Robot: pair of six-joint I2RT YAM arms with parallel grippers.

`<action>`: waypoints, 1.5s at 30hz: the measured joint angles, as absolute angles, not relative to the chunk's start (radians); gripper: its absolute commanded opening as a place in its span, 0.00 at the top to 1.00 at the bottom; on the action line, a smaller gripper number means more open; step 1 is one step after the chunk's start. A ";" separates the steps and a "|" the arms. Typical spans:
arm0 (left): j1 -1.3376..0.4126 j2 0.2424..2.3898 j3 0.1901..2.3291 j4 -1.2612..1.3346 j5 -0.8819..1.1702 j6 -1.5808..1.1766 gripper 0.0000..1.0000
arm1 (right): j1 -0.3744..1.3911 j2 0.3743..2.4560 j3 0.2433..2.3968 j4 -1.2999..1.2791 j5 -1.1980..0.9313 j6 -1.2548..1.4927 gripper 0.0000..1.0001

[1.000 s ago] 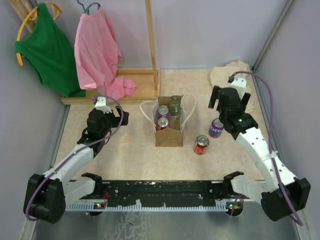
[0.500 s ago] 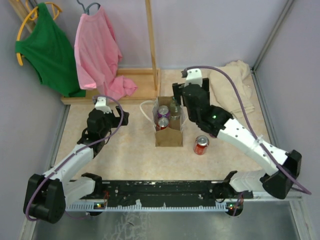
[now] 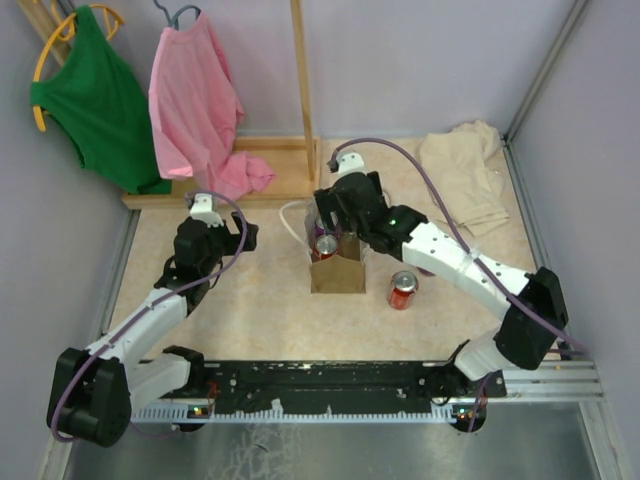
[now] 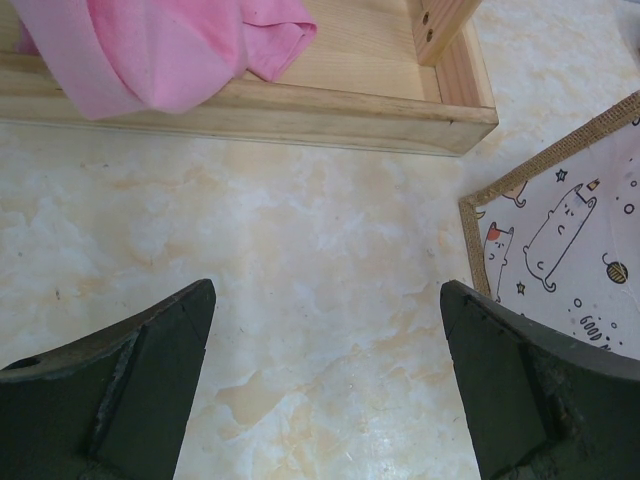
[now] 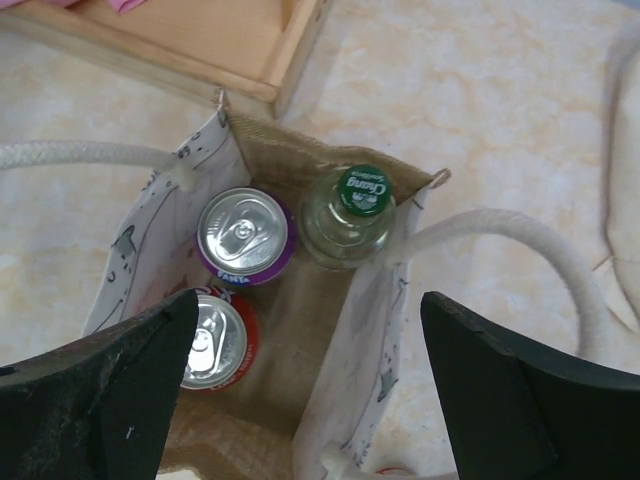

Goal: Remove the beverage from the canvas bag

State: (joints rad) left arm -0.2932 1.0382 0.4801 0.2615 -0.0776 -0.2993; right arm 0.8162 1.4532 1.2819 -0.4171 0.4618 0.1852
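Note:
My right gripper should go on descending until the red can (image 5: 216,342) is between its fingers, as the can stands upright in the open canvas bag with space (image 5: 288,352) beside it.
The canvas bag (image 3: 337,272) stands mid-table with white rope handles (image 5: 520,238). In the right wrist view the bag (image 5: 300,310) is open and holds a purple Fanta can (image 5: 245,236), a red can (image 5: 216,344) and a glass bottle with a green cap (image 5: 351,214). My right gripper (image 5: 310,375) is open and empty right above the bag's mouth; it also shows in the top view (image 3: 335,215). My left gripper (image 4: 325,380) is open and empty over bare table left of the bag, whose corner (image 4: 560,235) shows at the right. It also shows in the top view (image 3: 215,238).
A second red can (image 3: 402,290) stands on the table right of the bag. A wooden rack base (image 3: 255,172) with a pink garment (image 3: 195,100) and a green garment (image 3: 95,100) is at the back left. A beige cloth (image 3: 460,175) lies back right.
My right arm has swung left from the far right side to above the bag. The left arm has not moved.

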 measured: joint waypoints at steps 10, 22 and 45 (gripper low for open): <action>-0.293 1.039 0.480 0.262 -0.078 -0.299 0.00 | 0.822 1.491 1.253 -0.419 0.336 0.231 0.06; -0.293 1.042 0.480 0.261 -0.078 -0.299 0.00 | 0.868 1.596 1.204 -0.402 0.267 0.259 0.01; -0.293 1.045 0.480 0.262 -0.078 -0.299 0.00 | 0.871 1.702 1.203 -0.332 0.307 0.271 0.43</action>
